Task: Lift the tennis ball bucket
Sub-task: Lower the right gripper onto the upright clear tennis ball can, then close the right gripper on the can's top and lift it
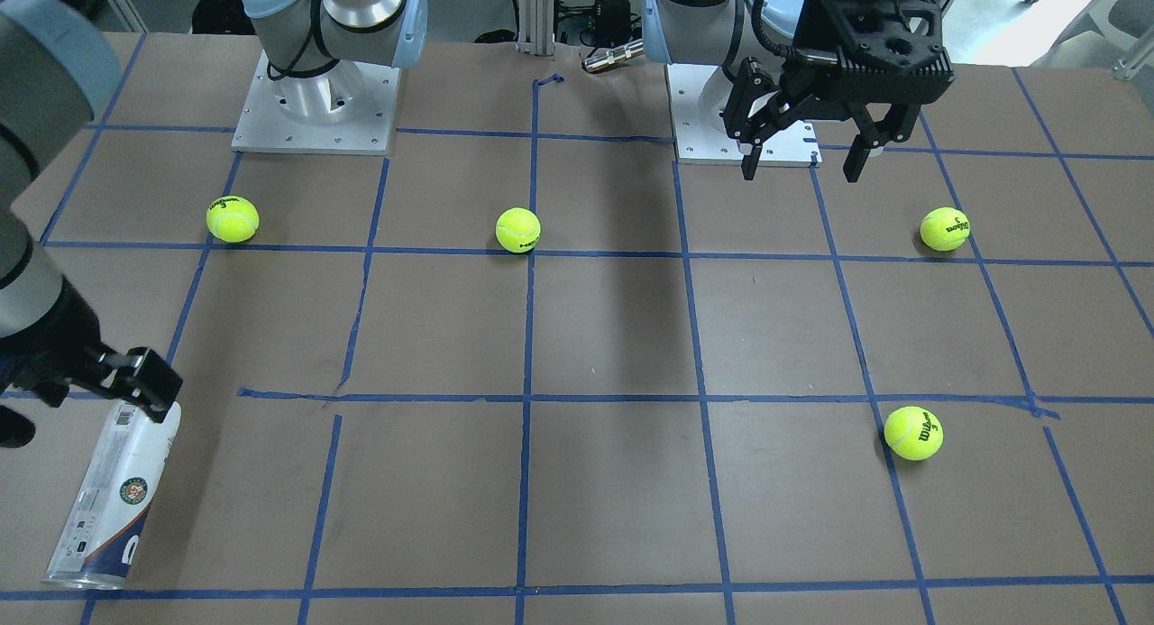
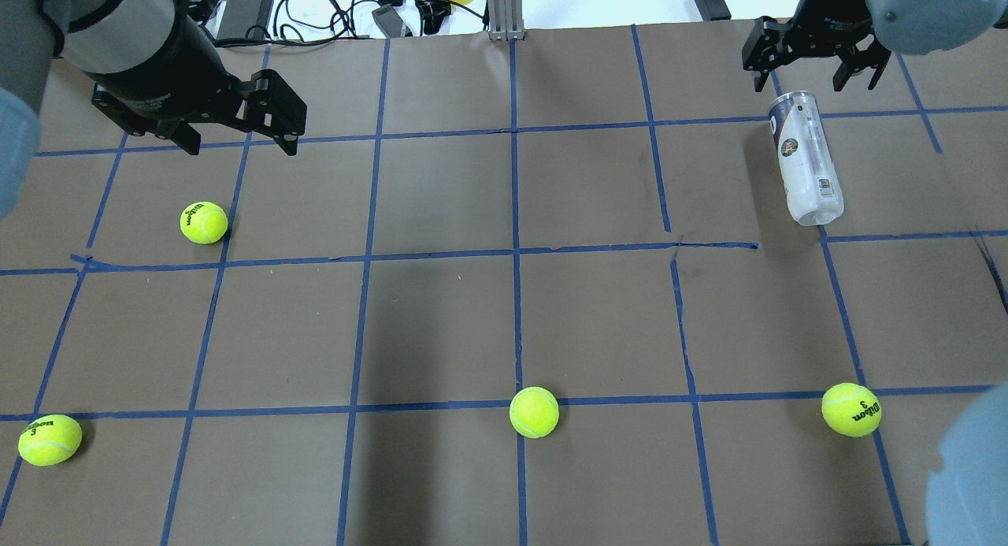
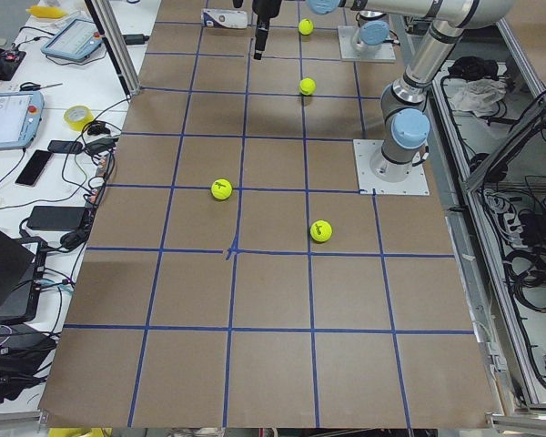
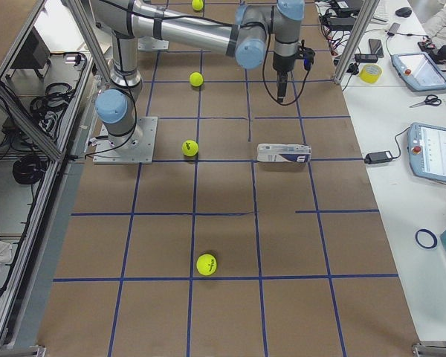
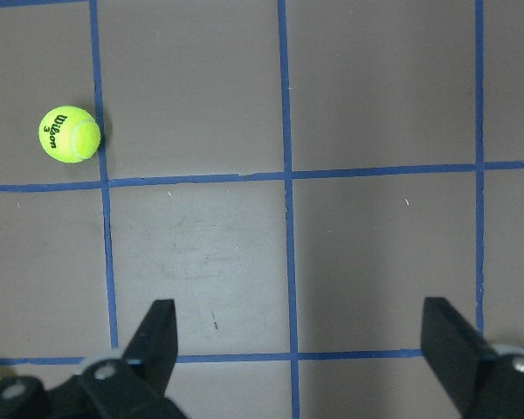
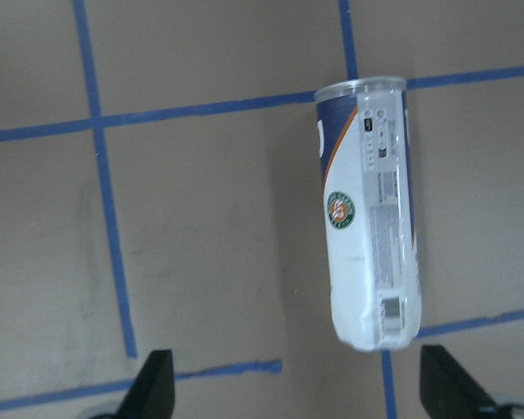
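My gripper will find the tennis ball bucket [image 1: 114,497] empty when I lift it, because the clear rim [image 1: 86,581] is see-through and the tennis balls lie loose.
The tennis ball bucket [image 2: 805,161] is a clear tube with a white and navy label. It lies on its side on the brown table at the far right, and also shows in the front view [image 1: 106,503] and the right wrist view [image 6: 368,218]. My right gripper [image 2: 815,77] is open and empty, hovering above the tube's far end without touching it; one of its fingers [image 1: 149,383] shows in the front view. My left gripper [image 2: 240,140] is open and empty above the far left of the table, and also shows in the front view [image 1: 801,170].
Several yellow-green tennis balls lie on the table, among them one [image 2: 204,222] near my left gripper, one [image 2: 534,412] at the near middle and one [image 2: 851,410] at the near right. Blue tape lines grid the table. Cables and devices lie past the far edge [image 2: 354,10].
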`<state>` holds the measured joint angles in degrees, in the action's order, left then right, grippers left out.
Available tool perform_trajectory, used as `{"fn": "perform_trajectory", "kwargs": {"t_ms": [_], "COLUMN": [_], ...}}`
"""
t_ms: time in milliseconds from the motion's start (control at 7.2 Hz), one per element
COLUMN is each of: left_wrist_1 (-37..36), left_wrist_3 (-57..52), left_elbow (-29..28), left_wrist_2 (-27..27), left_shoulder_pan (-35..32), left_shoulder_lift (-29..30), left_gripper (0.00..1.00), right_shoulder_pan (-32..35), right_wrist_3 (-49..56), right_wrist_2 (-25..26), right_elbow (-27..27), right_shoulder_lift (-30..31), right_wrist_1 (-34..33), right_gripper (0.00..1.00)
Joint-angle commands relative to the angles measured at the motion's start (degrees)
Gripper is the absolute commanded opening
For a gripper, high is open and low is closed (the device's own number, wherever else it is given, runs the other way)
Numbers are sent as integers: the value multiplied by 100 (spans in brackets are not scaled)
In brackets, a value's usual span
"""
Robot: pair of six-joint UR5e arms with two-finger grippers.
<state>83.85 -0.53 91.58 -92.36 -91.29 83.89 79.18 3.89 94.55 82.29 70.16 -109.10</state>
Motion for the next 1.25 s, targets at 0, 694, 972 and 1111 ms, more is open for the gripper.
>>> {"fn": "perform_trajectory", "kwargs": {"t_ms": [0,694,972,1111], "left_wrist_1": [0,0,0,0], "left_wrist_3": [0,0,0,-9], "left_elbow": [0,-9,0,0], "left_wrist_2": [-1,-10,-10,25], "left_shoulder_pan": [-3,14,15,15], "left_shoulder_lift": [22,5,5,22], "left_gripper": [100,100,100,100], "right_shoulder_pan": [-254,-535,-623,-641], "right_wrist_3": [34,647,1121,1149], "right_wrist_2": [-50,-51,-277,-514], "right_elbow": [-125,-222,-222,-231], "right_shoulder_lift": [-877,-1944,-2163,-2181], "right_wrist_1": [-1142,-2432,-2432,-2432], "right_gripper": [100,100,100,100]}}
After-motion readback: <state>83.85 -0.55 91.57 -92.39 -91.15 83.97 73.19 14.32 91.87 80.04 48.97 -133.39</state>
